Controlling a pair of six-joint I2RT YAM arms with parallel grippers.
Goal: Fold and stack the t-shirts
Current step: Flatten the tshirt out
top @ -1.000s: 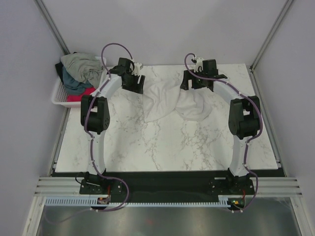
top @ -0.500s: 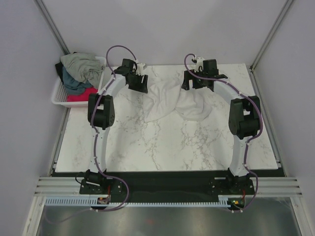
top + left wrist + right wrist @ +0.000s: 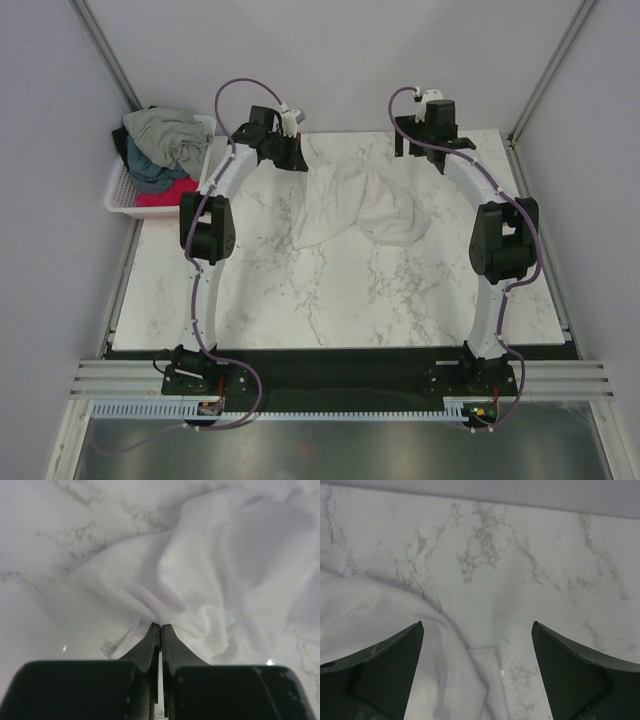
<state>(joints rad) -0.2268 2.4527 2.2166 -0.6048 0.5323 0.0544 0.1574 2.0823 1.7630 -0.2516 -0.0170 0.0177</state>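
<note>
My right gripper's open fingers hang over marble (image 3: 490, 600) past the crumpled white t-shirt, so next I bring them back and pinch the t-shirt's edge (image 3: 479, 654) before lifting it.
A plain white t-shirt (image 3: 350, 205) lies crumpled at the back middle of the marble table. My left gripper (image 3: 298, 163) is at the shirt's far left edge, shut on a pinch of its cloth. In the left wrist view the fingers (image 3: 161, 626) meet on a fold of the white t-shirt (image 3: 215, 570). My right gripper (image 3: 425, 148) hovers open near the table's far edge, beyond the shirt's right side. Between its wide tips (image 3: 477, 625) I see marble and a corner of the white t-shirt (image 3: 375, 620), nothing held.
A white lattice basket (image 3: 115, 195) stands on the table's back left corner. It holds a grey-green t-shirt (image 3: 165, 135), a dark teal one (image 3: 150, 172) and a red-pink one (image 3: 165, 193). Grey walls close in on three sides.
My left gripper moved right to the white t-shirt's edge and shut on it. My right gripper drew back from the shirt toward the far edge, staying open.
</note>
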